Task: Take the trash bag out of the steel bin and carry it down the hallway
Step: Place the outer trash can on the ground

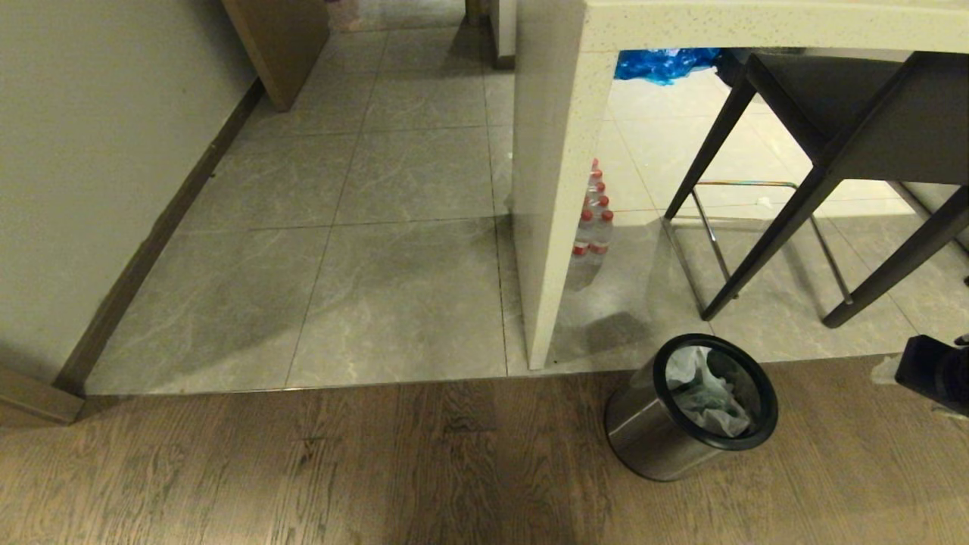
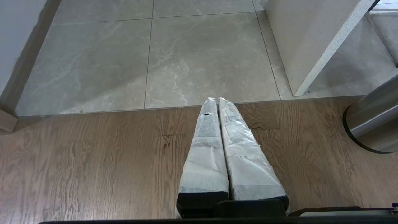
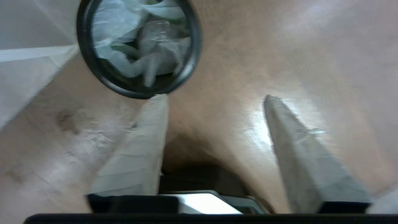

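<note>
The trash bag's edge [image 1: 676, 367] is hidden under the black ring, so the ring and bin's steel shell [image 1: 770, 416] will slide up and off the bag when I lift.
The steel bin [image 1: 658, 435] stands on the wood floor at the foot of a counter's end panel, with a black ring round its mouth. Inside it lies the crumpled white trash bag [image 1: 704, 397], also seen from above in the right wrist view as the trash bag [image 3: 140, 40] within the bin's black ring [image 3: 93, 67]. My right gripper [image 3: 216, 98] hangs open above the wood floor just beside the bin, with nothing between its fingers; only a dark part of that arm [image 1: 935, 371] shows at the head view's right edge. My left gripper [image 2: 215, 100] is shut and empty, pointing at the floor left of the steel bin [image 2: 373, 121].
The grey tiled hallway [image 1: 394, 174] runs ahead between a cream wall [image 1: 83, 166] and the counter panel [image 1: 549, 189]. Water bottles [image 1: 593, 227] stand behind the panel. A dark stool [image 1: 825, 151] is at the right and a blue bag [image 1: 662, 62] lies beyond.
</note>
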You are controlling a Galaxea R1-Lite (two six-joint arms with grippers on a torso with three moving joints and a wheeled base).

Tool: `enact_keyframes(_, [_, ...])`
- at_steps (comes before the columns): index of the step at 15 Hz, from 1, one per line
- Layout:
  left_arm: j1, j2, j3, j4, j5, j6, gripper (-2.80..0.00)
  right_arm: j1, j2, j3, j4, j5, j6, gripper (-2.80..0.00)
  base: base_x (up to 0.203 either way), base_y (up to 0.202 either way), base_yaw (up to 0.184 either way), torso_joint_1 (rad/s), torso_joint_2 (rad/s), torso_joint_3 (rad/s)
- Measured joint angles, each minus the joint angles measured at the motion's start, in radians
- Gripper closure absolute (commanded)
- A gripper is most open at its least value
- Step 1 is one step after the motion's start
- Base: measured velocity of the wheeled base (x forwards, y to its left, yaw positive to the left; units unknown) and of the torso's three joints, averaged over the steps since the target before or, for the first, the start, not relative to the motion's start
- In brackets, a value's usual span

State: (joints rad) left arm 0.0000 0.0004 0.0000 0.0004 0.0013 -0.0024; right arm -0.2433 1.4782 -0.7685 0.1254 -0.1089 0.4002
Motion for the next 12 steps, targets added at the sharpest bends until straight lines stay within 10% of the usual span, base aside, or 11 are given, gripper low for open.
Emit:
enact_keyframes(7, [0.0, 0.0, 0.0, 0.0, 0.0, -0.001, 0.0, -0.05, 0.35, 0.083, -0.503, 0.018, -0.01, -2.8, 0.0, 0.0, 0.0, 0.0, 0.0, 0.0])
enact_keyframes(12, [0.0, 0.0, 0.0, 0.0, 0.0, 0.0, 0.0, -0.02, 0.545, 0.07, -0.622, -0.051, 0.017, -2.8, 0.0, 0.0, 0.0, 0.0, 0.0, 0.0])
